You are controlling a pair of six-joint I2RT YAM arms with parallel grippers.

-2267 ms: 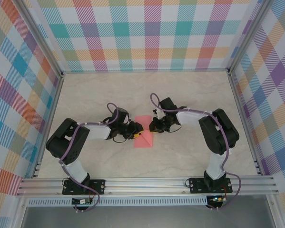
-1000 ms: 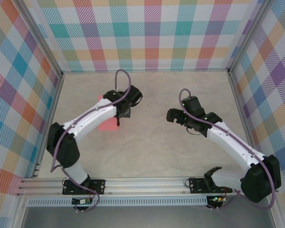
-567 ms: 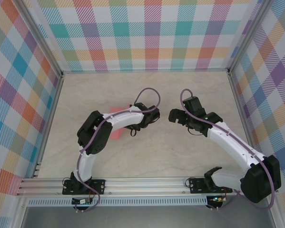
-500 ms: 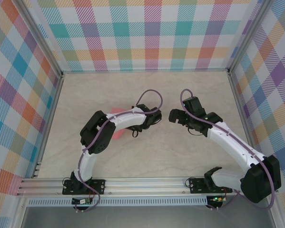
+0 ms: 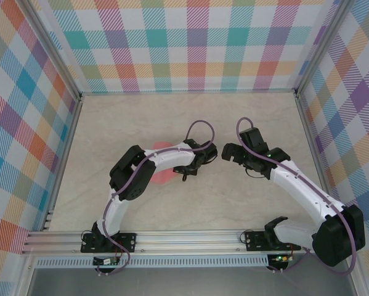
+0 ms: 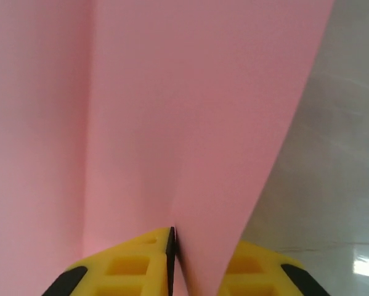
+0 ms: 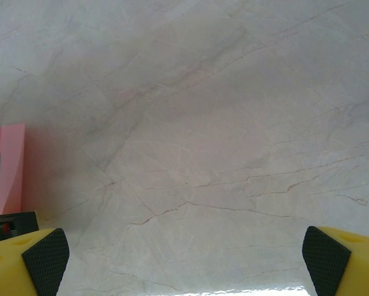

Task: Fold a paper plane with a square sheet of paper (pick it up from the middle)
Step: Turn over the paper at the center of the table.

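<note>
My left gripper's arm lies over the paper plane (image 5: pixel 164 177) to its far end. My right gripper should take that end (image 7: pixel 10 165) while my left gripper moves back.
The paper plane (image 6: pixel 172 111) is salmon-pink folded paper with crease lines, narrowing to a point at my left gripper (image 6: pixel 196 259). Its fold runs down between the yellow fingers. The left black pad (image 6: pixel 170 246) lies against it, and a paper flap covers the other pad. From above, the pink paper (image 5: pixel 164 172) lies low over the table, mostly under my left forearm, with the left gripper (image 5: pixel 193 165) at its right end. My right gripper (image 5: pixel 230 151) faces it from the right, wide open and holding nothing (image 7: pixel 184 265). A pink edge (image 7: pixel 8 166) shows at the right wrist view's left side.
The marble tabletop (image 5: pixel 190 117) is fenced by an aluminium frame and plaid walls. The two gripper heads are close together near the middle. Bare table lies behind and in front of them (image 5: pixel 233 203).
My left arm has swung from the back left to the middle of the table, carrying the pink paper with it. The right arm has risen and drawn back to the right.
</note>
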